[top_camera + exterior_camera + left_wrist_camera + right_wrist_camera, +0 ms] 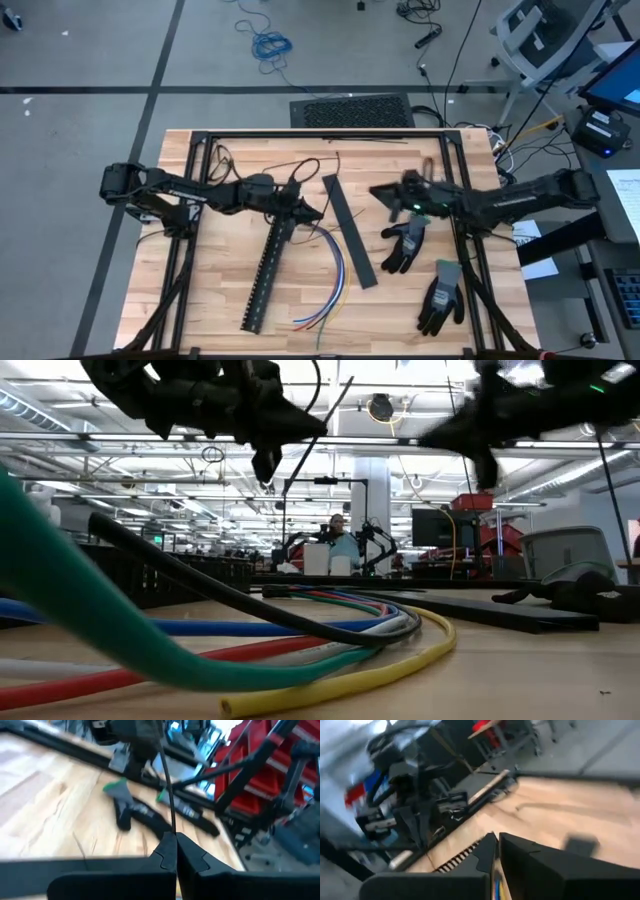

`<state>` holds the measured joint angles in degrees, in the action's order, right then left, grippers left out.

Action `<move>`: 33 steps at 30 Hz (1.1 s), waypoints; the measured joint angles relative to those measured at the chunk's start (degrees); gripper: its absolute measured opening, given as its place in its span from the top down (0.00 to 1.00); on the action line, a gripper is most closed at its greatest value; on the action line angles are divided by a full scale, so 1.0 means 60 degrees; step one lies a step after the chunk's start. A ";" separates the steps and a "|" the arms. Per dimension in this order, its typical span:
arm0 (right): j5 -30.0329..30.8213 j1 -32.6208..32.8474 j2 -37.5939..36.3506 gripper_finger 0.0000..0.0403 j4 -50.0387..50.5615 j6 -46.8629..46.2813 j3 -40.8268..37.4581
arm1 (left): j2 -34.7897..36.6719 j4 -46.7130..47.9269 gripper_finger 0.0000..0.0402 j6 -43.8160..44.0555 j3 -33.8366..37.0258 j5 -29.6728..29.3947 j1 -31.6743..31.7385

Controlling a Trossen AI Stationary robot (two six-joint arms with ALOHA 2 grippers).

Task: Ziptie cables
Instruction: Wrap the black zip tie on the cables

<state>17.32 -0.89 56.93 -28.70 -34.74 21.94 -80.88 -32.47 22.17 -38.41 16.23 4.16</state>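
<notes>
My left gripper pinches the dark piece (318,438) near its bottom, so my right gripper should cross and grab the dark piece's loose upper end (348,383) before tying the cables.
The cables (337,278), a loose bundle of thin blue, red, white, black, green and yellow wires, lie curved on the wooden table and fill the front of the low view (300,650). My left gripper (318,212) hovers just beyond their far end, above the top of a black slotted strip (268,275). It is shut on a thin dark strand (167,780). My right gripper (380,192) hangs in the air over the table's right half, blurred. Its fingers (487,852) stand almost together with nothing between them. My left gripper pinches the thin dark strand at its lower end (172,827) between its two fingertips. The fingers come nearly level from the table's left. The strand rises slanting from the tips (315,435), clear of the table.
A flat black strip (350,232) lies slantwise between the cables and two black gloves with green cuffs (405,245) (440,296). A black frame (320,132) borders the tabletop. Loose thin dark strands (250,165) lie near the far edge.
</notes>
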 joint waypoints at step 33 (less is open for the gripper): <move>-0.4128 -0.2375 0.4104 0.49 -0.5114 -0.2415 0.2691 | 0.0000 -0.1737 1.00 0.0679 0.1177 0.0032 -0.0681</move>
<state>-7.44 -15.13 81.55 -59.38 -49.23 38.09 -80.88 -42.89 26.24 -31.35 16.43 0.08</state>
